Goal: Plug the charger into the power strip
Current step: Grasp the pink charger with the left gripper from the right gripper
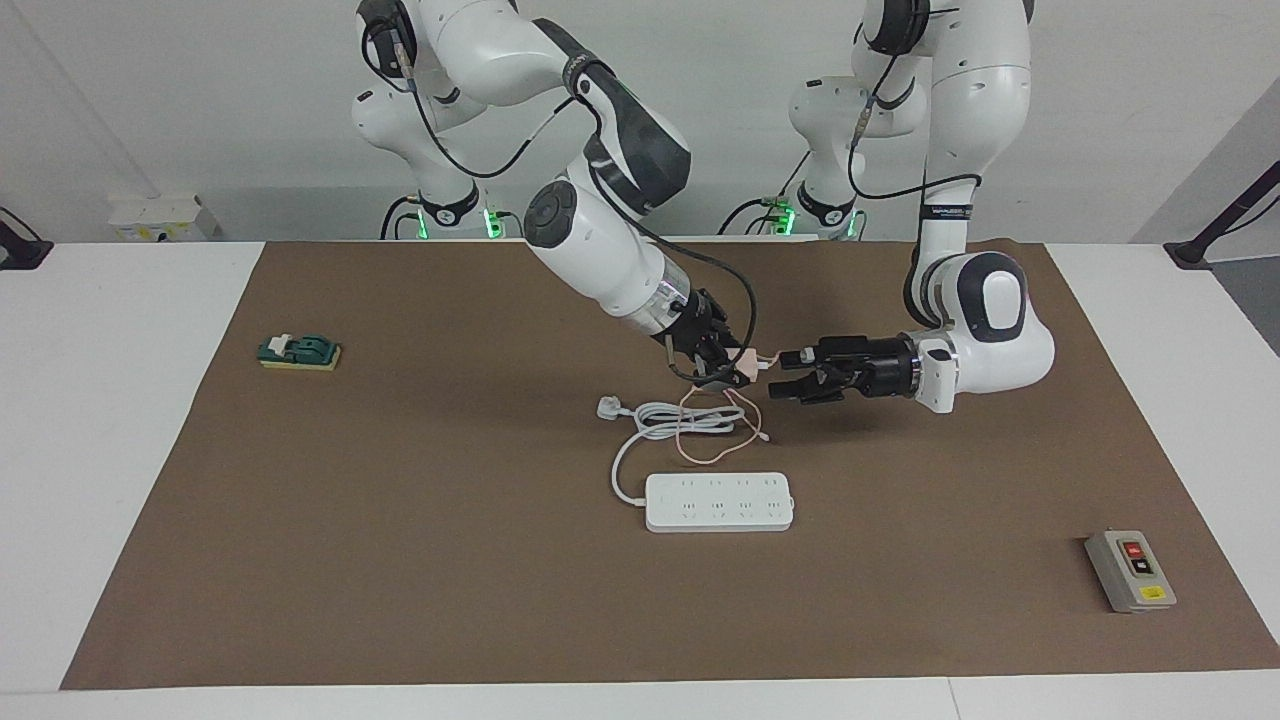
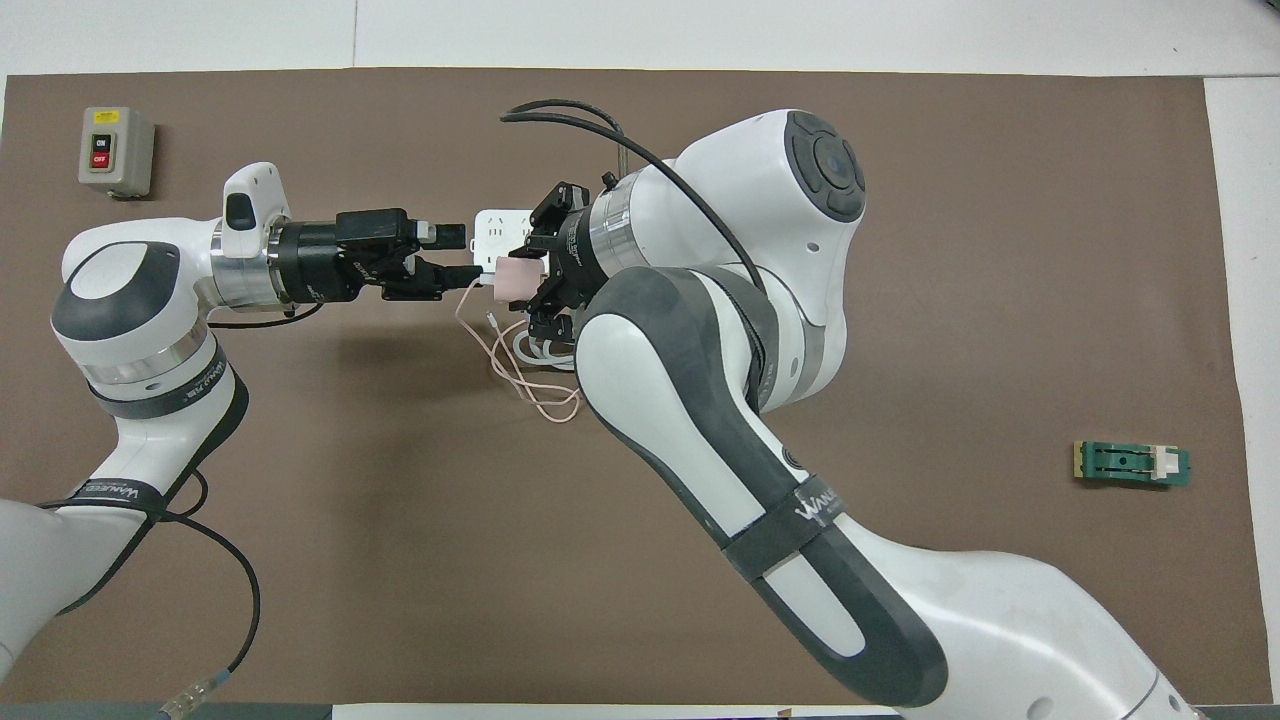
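The lower part of the thin pink cable (image 2: 458, 314) will stay looped on the mat when I take the charger to the power strip, because the cable has slack loops (image 2: 557, 404).
My right gripper (image 1: 728, 368) is shut on the pale pink charger (image 1: 747, 364) and holds it in the air over the coiled white cord (image 1: 680, 418), cable end pointing at my left gripper. The charger also shows in the overhead view (image 2: 515, 281). Its thin pink cable (image 1: 715, 440) hangs down in loops onto the mat. My left gripper (image 1: 786, 374) is open and level, its fingertips at the cable's white plug in the charger. The white power strip (image 1: 720, 501) lies flat on the mat, farther from the robots than both grippers. From overhead only a part of the power strip (image 2: 495, 228) shows.
The strip's white three-pin plug (image 1: 610, 407) lies beside the cord coil. A grey box with red and black buttons (image 1: 1130, 570) sits toward the left arm's end. A green and yellow block (image 1: 300, 352) sits toward the right arm's end. A brown mat (image 1: 400, 550) covers the table.
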Robot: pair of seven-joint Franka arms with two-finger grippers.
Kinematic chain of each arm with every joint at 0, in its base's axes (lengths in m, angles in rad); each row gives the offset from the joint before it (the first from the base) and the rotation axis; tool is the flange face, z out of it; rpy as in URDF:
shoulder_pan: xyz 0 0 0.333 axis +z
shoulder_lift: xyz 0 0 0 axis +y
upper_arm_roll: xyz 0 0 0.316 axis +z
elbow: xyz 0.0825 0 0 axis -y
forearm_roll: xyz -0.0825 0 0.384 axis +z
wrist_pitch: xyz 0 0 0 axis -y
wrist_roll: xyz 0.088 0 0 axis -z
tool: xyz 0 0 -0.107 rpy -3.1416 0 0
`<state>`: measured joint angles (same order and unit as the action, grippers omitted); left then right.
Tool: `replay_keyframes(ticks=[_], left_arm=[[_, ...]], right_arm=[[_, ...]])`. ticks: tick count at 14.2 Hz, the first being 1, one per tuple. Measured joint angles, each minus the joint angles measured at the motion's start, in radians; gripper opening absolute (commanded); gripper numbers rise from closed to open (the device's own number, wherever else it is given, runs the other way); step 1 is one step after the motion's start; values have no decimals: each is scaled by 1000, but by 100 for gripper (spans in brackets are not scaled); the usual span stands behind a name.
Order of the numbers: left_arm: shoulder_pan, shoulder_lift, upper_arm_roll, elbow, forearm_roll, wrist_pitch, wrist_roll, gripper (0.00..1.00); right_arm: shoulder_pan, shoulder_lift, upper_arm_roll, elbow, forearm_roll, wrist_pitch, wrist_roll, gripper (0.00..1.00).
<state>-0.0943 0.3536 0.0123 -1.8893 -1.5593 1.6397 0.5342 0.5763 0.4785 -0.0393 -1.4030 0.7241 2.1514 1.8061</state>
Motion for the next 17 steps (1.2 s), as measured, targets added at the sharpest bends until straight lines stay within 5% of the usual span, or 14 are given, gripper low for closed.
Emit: replay_keyframes(ticks=[10,12,15,17], left_arm=[[-37,-1,-3,-18,-4,-4,130,100],[-40,-4,-3,-26,-4,-10,133,86],[-41,-9,-3,-36,-5,-28,135,42],[-41,-11,-2,-38,-5,-30,134,23]], right_arm=[[0,0,0,0,0,0,0,0],[0,0,0,0,0,0,0,0],[0,0,0,0,0,0,0,0],[0,0,0,0,0,0,0,0]])
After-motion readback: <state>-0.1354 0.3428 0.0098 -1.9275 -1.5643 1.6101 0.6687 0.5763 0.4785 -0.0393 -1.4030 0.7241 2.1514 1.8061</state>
